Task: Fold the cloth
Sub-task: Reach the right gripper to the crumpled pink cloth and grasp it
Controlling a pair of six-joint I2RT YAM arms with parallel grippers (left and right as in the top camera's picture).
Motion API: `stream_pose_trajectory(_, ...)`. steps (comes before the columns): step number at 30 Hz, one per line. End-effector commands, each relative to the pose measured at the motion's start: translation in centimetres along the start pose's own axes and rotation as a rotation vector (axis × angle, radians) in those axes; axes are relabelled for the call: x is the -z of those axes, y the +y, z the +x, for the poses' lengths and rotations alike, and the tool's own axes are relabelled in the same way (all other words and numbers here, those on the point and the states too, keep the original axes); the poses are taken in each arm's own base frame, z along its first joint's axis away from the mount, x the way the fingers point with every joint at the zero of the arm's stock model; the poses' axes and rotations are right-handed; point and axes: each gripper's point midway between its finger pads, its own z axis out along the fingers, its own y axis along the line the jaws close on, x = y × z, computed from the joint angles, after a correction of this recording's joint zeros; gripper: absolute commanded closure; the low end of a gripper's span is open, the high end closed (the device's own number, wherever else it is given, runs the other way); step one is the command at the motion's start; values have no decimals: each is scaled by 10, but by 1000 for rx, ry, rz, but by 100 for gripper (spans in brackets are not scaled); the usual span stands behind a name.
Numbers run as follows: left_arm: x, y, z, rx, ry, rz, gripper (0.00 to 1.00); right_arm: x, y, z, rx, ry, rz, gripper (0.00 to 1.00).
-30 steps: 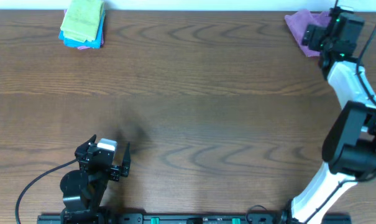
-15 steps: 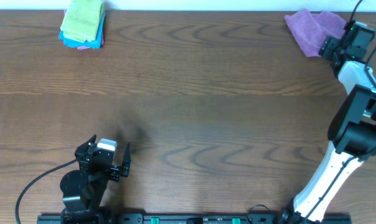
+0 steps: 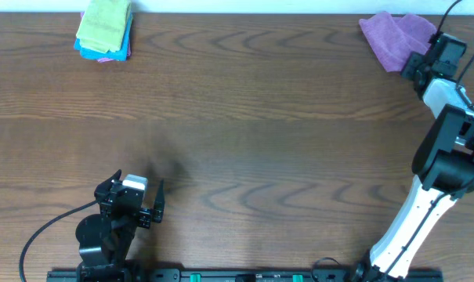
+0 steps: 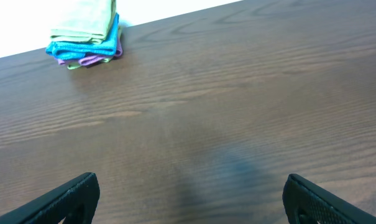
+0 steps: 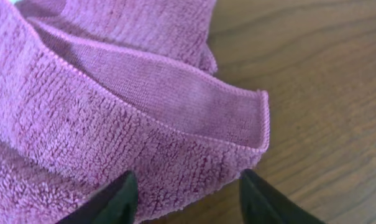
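The purple cloth (image 3: 395, 39) is crumpled at the far corner of the table, so next my right gripper grips it again and pulls it to the table's clear middle (image 3: 233, 141) before folding it.
A crumpled purple cloth (image 3: 389, 35) lies at the table's far right corner. In the right wrist view the cloth (image 5: 113, 118) fills the left and middle, with a folded hem running across it. My right gripper (image 3: 416, 64) sits at the cloth's near right edge. There the right gripper (image 5: 186, 182) straddles the cloth's corner with its jaws partly closed: the left fingertip (image 5: 122, 193) is against the pile and the right fingertip (image 5: 256, 193) is over bare wood. My left gripper (image 3: 139, 178) rests open near the front left, and in its own view the left gripper (image 4: 191, 186) holds nothing.
A stack of folded cloths (image 3: 105, 30), green on top of blue and purple, sits at the far left corner and shows as the stack of folded cloths (image 4: 85, 34) in the left wrist view. The brown wooden table (image 3: 244, 133) stretches between the two arms.
My right gripper has moved off the top of the purple cloth to its right edge, and its jaws have narrowed around the corner. The left arm has not moved.
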Motion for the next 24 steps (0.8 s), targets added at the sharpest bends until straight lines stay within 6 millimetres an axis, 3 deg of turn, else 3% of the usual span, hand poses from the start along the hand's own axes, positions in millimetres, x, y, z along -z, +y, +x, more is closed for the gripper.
stream_pose_trajectory(1, -3, -2, 9, -9, 19, 9, 5, -3, 2, -1, -37, 3, -20, 69)
stream_pose_trajectory(4, -3, -2, 9, -9, 19, 9, 5, -3, 2, 1, -59, 8, -21, 88)
stream_pose_trajectory(8, -3, -2, 9, -9, 19, 9, 5, -3, 4, 1, -58, 11, -25, 92)
stream_pose_trajectory(9, -3, -2, 9, -9, 19, 9, 5, -3, 5, 2, -58, 12, -33, 82)
stream_pose_trajectory(10, -3, -2, 9, -9, 19, 9, 5, -3, 7, 2, -58, 12, -44, 58)
stream_pose_trajectory(11, -3, -2, 9, -9, 19, 9, 5, -3, 7, 1, -61, 12, -44, 46)
stream_pose_trajectory(20, -3, -2, 9, -9, 19, 9, 5, -4, 6, 17, -64, 69, -40, 38)
stream_pose_trajectory(23, -3, -2, 9, -9, 19, 9, 5, -7, 6, 21, -64, 77, -40, 45)
stream_pose_trajectory(24, -3, -2, 9, -9, 19, 9, 5, -8, 7, 22, -64, 80, -40, 54)
